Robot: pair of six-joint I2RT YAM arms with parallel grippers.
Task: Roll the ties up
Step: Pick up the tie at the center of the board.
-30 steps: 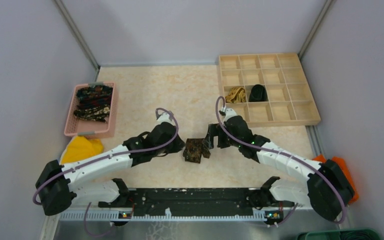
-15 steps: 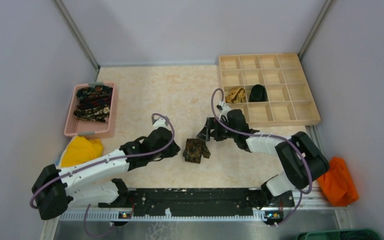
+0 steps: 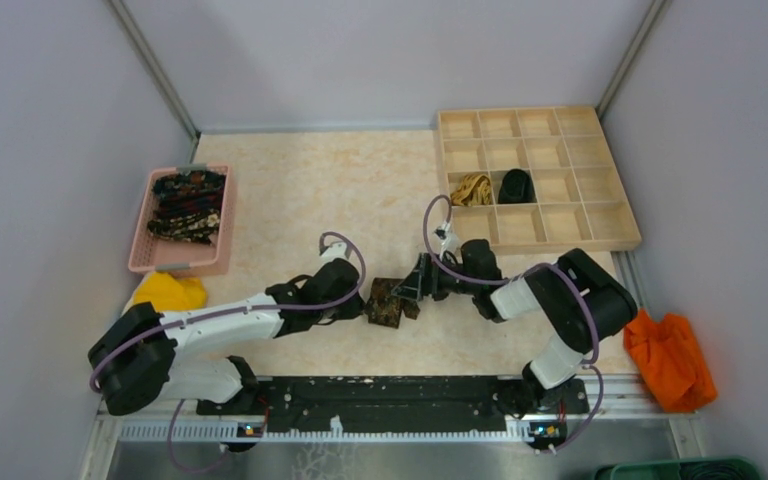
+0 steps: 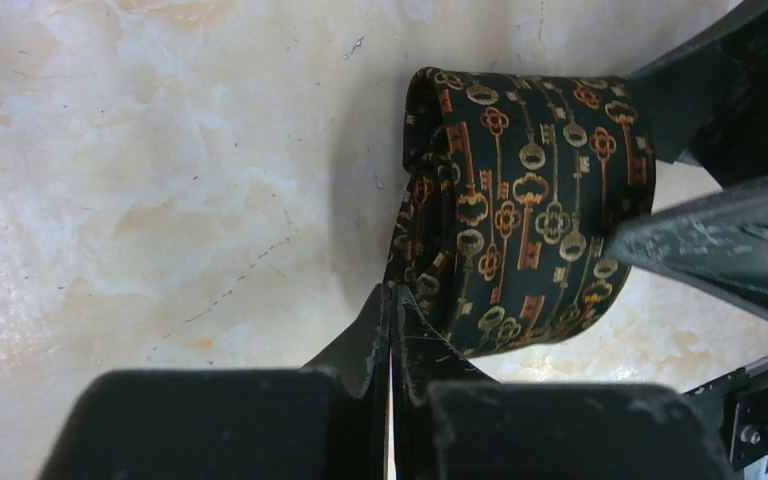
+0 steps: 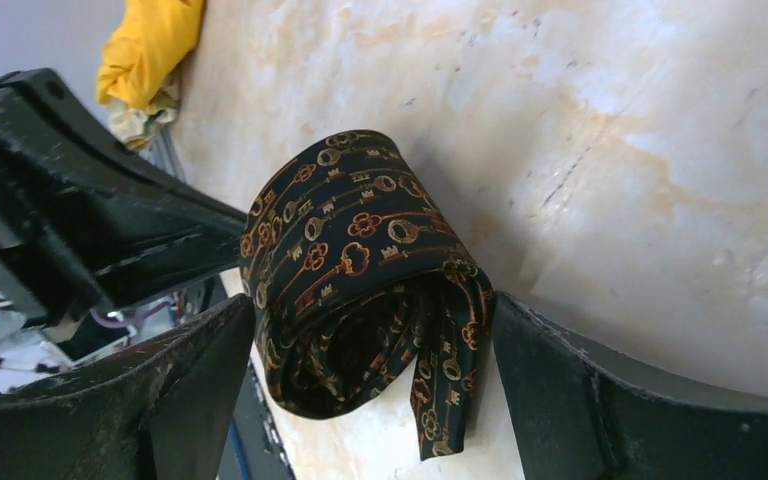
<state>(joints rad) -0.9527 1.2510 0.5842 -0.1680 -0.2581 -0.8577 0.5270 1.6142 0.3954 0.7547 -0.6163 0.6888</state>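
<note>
My right gripper's open fingers reach across the end of the roll (image 3: 384,303) and its loose tail (image 5: 447,390). I keep moving toward the roll until they close on both.
A rolled dark tie (image 3: 388,300) with gold key print lies on the table between both arms. My left gripper (image 3: 360,306) is shut, and its tips (image 4: 395,292) rest against the roll's (image 4: 520,210) near side. My right gripper (image 3: 415,287) is open and straddles the roll (image 5: 360,300), one finger (image 5: 180,380) on each side close to the cloth. More dark ties (image 3: 188,205) are piled in the pink basket (image 3: 142,250). A tan-gold rolled tie (image 3: 472,188) and a black one (image 3: 516,185) sit in compartments of the wooden tray (image 3: 610,215).
A yellow cloth (image 3: 165,292) lies by the basket's near end, beside my left arm. An orange cloth (image 3: 670,355) lies at the right edge behind my right arm's base. Grey walls close in the table on three sides.
My right arm has folded in and its gripper has dropped left around the roll. My left gripper has slid right up to the roll. The orange cloth has come fully into view.
</note>
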